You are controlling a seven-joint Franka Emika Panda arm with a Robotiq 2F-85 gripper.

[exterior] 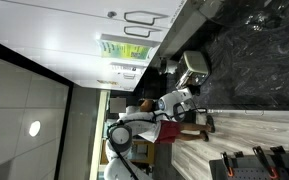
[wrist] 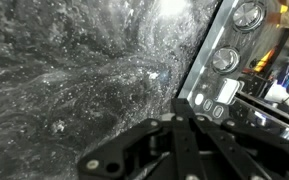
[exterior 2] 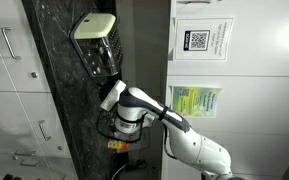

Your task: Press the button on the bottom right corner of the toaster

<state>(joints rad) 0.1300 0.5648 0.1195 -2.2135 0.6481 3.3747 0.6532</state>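
Note:
Next, I turn square to the toaster's silver front panel [wrist: 210, 73] before I press, because the panel slants across my gripper's line and my gripper's fingers point beside the lower button [wrist: 208, 105].
The toaster [wrist: 246, 60] fills the right edge of the wrist view. Its silver front panel carries two round knobs [wrist: 248, 15] and, lower down, two small lit buttons [wrist: 224, 95]. My gripper [wrist: 187, 118] is shut with its fingers together. Its tip points at the panel just left of the lower button [wrist: 217, 112], a small gap away. In both exterior views the toaster [exterior: 194, 65] [exterior 2: 96, 35] stands on the black marble counter. The gripper [exterior: 184, 93] [exterior 2: 112, 90] is close beside it.
The black marble counter [wrist: 74, 70] lies under the gripper. White cabinets [exterior: 74, 40] [exterior 2: 4, 70] and posted paper signs [exterior 2: 194, 40] border the scene. A small orange and red object [exterior 2: 117, 146] lies near the gripper.

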